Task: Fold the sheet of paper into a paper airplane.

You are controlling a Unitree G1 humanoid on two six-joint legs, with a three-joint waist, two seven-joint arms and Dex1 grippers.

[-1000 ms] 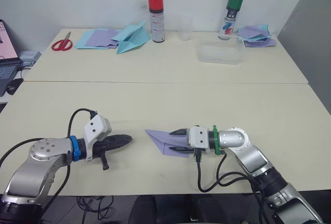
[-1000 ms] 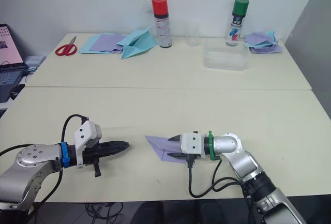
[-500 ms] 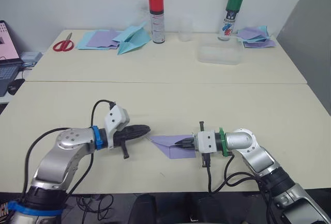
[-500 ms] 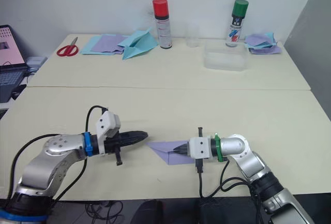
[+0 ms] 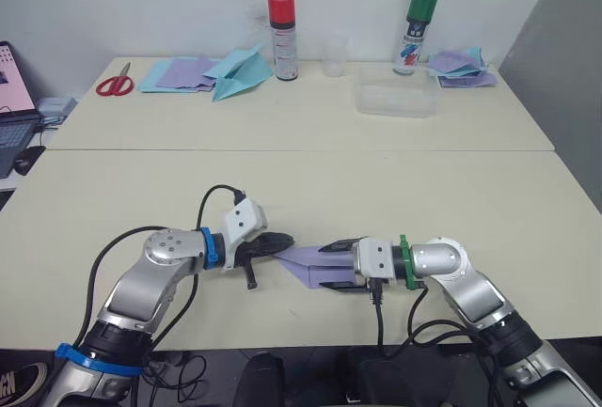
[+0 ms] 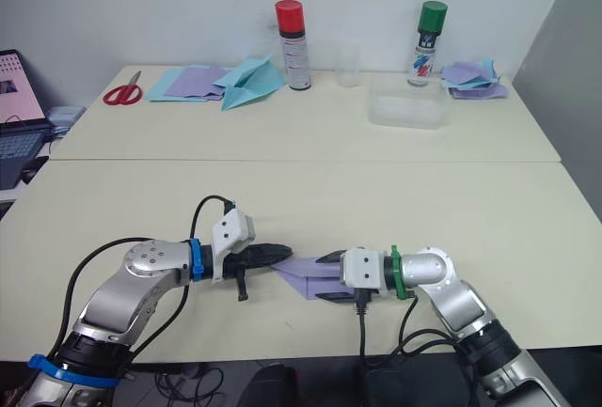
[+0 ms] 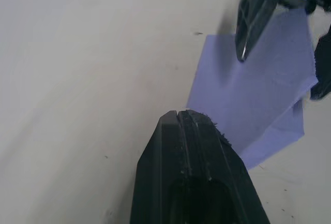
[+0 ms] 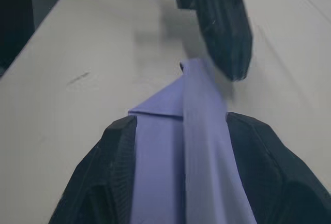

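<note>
I should expect the raised fold (image 8: 204,136) to open flat and show a matching hidden flap, because a slanted corner flap (image 8: 164,101) can be seen beside the fold.
The sheet of paper (image 5: 303,260) is a lavender folded wedge lying near the table's front edge, its point toward my left. My left gripper (image 5: 282,241) is shut, and its tip rests at that pointed end (image 7: 207,87). My right gripper (image 5: 320,267) is open. One of its fingers (image 8: 116,146) lies along each long side of the wedge, which runs between them (image 8: 191,131). The two grippers face each other with a small gap between them.
Along the far table edge stand a red spray can (image 5: 280,22), a clear cup (image 5: 331,54), a green spray can (image 5: 416,20) and a clear plastic box (image 5: 395,99). A light-blue paper airplane (image 5: 237,70), paper stacks (image 5: 179,73) and scissors (image 5: 115,80) lie far left.
My left gripper has moved right to the paper's pointed end. My right gripper, shut half a second ago, has opened, with one finger on each side of the wedge.
</note>
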